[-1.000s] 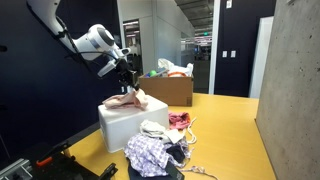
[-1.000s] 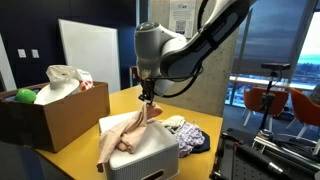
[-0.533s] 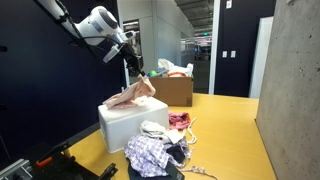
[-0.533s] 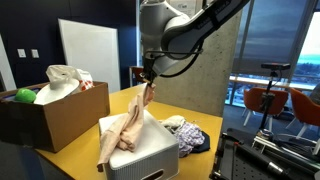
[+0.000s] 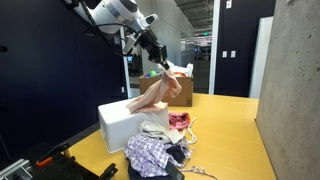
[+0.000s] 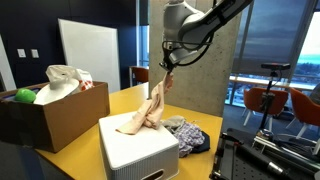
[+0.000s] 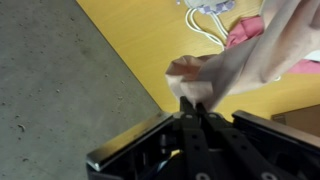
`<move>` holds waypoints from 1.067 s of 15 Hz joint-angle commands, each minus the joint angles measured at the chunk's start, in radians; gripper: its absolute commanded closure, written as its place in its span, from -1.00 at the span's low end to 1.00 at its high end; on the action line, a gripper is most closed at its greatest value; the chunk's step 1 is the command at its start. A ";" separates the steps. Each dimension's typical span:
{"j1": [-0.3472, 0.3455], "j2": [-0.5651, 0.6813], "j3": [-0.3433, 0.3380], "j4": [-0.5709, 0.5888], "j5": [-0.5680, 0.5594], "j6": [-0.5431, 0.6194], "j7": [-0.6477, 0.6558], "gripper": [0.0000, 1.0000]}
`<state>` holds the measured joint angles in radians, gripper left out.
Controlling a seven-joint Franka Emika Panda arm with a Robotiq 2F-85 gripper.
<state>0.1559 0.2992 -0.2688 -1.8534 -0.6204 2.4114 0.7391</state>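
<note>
Next, my gripper carries the cloth back across the box's top (image 5: 116,111) and lays it there, because my fingers now hold the pink cloth's upper end (image 5: 169,75) past the white box's edge.
My gripper (image 5: 160,66) (image 6: 167,70) is shut on a pale pink cloth (image 5: 153,92) (image 6: 148,107) and holds it high in both exterior views. The cloth hangs down from the jaws, and its lower end still rests on the top of a white box (image 5: 118,124) (image 6: 135,145). In the wrist view the closed jaws (image 7: 192,103) pinch a fold of the pink cloth (image 7: 255,55) above the yellow table (image 7: 140,35).
A heap of mixed clothes (image 5: 160,148) (image 6: 185,135) lies on the yellow table beside the white box. A brown cardboard box (image 5: 172,88) (image 6: 50,110) with bags and a green ball stands further back. A white cord (image 7: 205,18) lies near the clothes.
My gripper has risen and moved sideways with the pink cloth, pulling most of it up off the white box so it now hangs stretched.
</note>
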 commanded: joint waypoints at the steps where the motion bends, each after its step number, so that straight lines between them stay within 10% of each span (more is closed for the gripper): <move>1: -0.056 -0.099 -0.009 -0.062 -0.073 -0.026 0.088 0.98; 6: -0.083 -0.134 0.044 -0.033 -0.144 -0.089 0.151 0.98; 16: 0.083 -0.067 0.346 0.110 -0.171 -0.084 0.113 0.98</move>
<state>0.2091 0.1878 0.0204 -1.8043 -0.7943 2.3101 0.8961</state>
